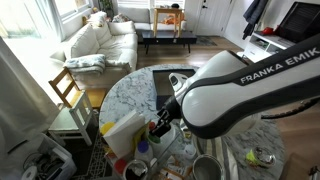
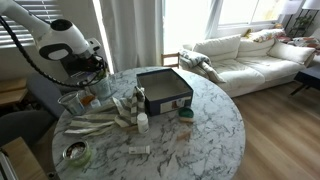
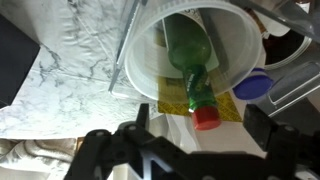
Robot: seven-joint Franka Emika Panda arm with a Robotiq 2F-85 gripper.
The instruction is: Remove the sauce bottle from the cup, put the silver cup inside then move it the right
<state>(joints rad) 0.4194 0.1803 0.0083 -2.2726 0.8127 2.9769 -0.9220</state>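
Next, I lower my gripper around the green neck (image 3: 199,89) before I close it and lift the bottle out, because my gripper's fingers only reach the sauce bottle's red cap (image 3: 206,119).
In the wrist view the white cup (image 3: 232,40) fills the upper middle, its mouth toward the camera. The sauce bottle (image 3: 192,62), green with a red cap, sticks out of it, cap end toward me. My gripper (image 3: 200,122) is open. Its two dark fingers stand left and right of the red cap without touching it. In an exterior view the gripper (image 1: 161,126) hangs low over the table's near side, and the arm partly hides the white cup. The silver cup (image 1: 207,168) stands close by on the table; it also seems to show in an exterior view (image 2: 72,100).
A white-and-yellow slab-shaped item (image 1: 122,135) lies beside the gripper. A blue-topped item (image 3: 252,86) sits just right of the cup. A dark open box (image 2: 163,90) stands mid-table. A small shiny greenish object (image 2: 75,153) and scattered small items lie on the round marble table (image 2: 200,130).
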